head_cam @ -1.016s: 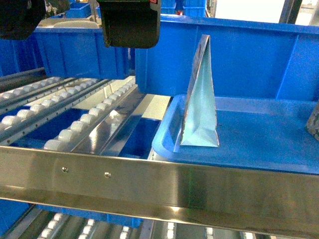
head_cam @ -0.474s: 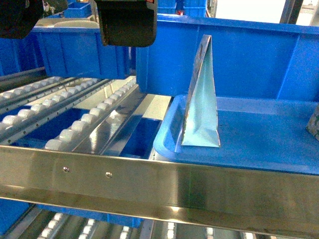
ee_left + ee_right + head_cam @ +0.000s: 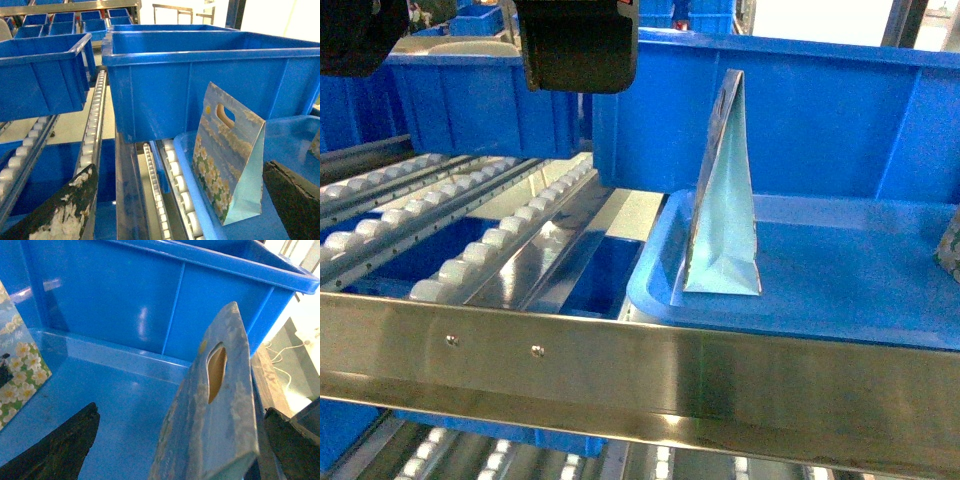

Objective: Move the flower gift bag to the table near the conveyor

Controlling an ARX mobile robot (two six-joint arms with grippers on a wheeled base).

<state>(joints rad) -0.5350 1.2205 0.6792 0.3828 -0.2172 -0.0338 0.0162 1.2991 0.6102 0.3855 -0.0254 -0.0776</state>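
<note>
My right gripper will carry the floral bag [image 3: 207, 415], and the bag will hold its tent shape, because the bag between the gripper's fingers rises to a crisp peak [image 3: 232, 310].
The flower gift bag [image 3: 722, 215] stands upright at the left end of a shallow blue tray [image 3: 650, 292] on the conveyor [image 3: 470, 250], its pale-blue gusset toward the head camera. In the left wrist view the flower gift bag [image 3: 227, 160] stands ahead of my open left gripper [image 3: 180, 167], close to its right finger [image 3: 295, 200]. My right gripper [image 3: 182, 407] is open, with a second floral bag [image 3: 220, 400] between its fingers. At that view's left edge is the flower gift bag [image 3: 17, 375]. The table is out of view.
A deep blue bin [image 3: 800, 110] stands right behind the tray, another blue bin [image 3: 470, 95] to its left. A steel rail [image 3: 620, 370] crosses the front of the rack. A black arm housing [image 3: 578, 45] hangs at the top. The second bag [image 3: 950, 248] peeks in at the right edge.
The head view has shifted slightly: the black housing at the top drifted a little left and the second bag slid further out at the right edge. The flower gift bag still stands in the tray.
</note>
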